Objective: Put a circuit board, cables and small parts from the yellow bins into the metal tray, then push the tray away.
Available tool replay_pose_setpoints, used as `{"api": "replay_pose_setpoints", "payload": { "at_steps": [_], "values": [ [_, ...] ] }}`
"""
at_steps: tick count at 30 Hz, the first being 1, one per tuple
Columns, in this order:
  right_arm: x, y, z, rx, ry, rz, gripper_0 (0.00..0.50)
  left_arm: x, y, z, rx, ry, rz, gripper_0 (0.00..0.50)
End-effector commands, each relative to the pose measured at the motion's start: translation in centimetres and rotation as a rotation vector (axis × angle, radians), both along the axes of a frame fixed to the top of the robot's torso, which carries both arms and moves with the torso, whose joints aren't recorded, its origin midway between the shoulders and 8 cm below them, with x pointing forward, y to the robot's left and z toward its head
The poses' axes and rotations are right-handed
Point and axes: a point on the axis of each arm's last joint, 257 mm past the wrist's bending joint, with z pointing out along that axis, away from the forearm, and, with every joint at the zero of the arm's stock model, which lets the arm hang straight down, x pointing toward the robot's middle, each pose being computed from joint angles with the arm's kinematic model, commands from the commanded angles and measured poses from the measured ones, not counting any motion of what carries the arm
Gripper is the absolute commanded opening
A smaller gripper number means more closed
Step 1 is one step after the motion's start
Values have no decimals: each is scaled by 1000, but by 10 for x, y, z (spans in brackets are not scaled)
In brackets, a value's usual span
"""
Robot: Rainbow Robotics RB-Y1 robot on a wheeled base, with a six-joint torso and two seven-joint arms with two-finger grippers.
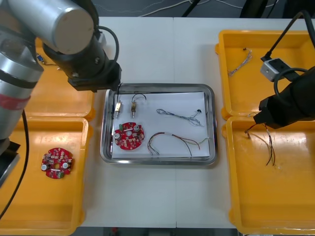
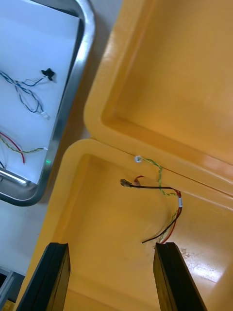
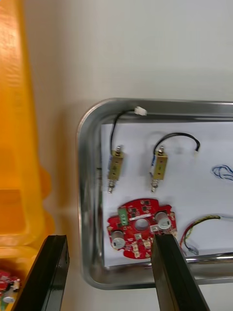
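Note:
I expect the circuit board (image 1: 129, 136) and cables to stay in place and move along when I push the metal tray away, because they lie flat inside its raised rim (image 1: 158, 161).
The metal tray (image 1: 209, 123), white inside, holds a round red circuit board (image 1: 129, 136), two small metal parts (image 1: 118, 107) on black cables, a twisted blue and white cable (image 1: 179, 115) and a red and yellow cable (image 1: 174, 141). My left gripper (image 3: 111, 272) hangs open above the tray's left rim (image 3: 82, 194), with nothing between its fingers; one finger (image 3: 177, 272) overlaps the board (image 3: 138, 228). My right gripper (image 2: 111, 277) is open over the near right yellow bin (image 2: 87, 233), short of a red and yellow cable (image 2: 162, 194) lying in it.
A second circuit board (image 1: 57, 163) lies in the near left bin (image 1: 29, 206). The far right bin (image 1: 285, 49) holds a blue and white cable (image 1: 240, 62). Another red and yellow cable (image 1: 263, 140) shows in the near right bin. Bare table lies beyond the tray.

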Motion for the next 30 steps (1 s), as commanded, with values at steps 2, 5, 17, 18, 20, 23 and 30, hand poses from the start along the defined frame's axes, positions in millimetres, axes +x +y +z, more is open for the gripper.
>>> {"api": "replay_pose_setpoints", "payload": {
  "at_steps": [2, 5, 17, 18, 20, 23, 30],
  "values": [
    [-3, 40, 10, -58, -24, 135, 500, 17, 45, 60, 105, -130, -114, 500],
    [-6, 54, 6, -80, -14, 186, 500, 18, 63, 66, 116, -139, -104, 500],
    [-22, 126, -11, -142, -13, 449, 500, 7, 147, 67, 164, -133, -116, 500],
    [-22, 129, -12, -147, -15, 462, 500, 6, 151, 65, 166, -130, -119, 500],
    [-25, 144, -19, -169, -26, 518, 500, 1, 167, 62, 172, -124, -127, 500],
    [-30, 163, -28, -203, -40, 592, 500, -7, 186, 55, 180, -110, -135, 500],
    [-43, 199, -50, -259, -43, 736, 500, -24, 216, 44, 201, -92, -143, 500]
  ]
}}
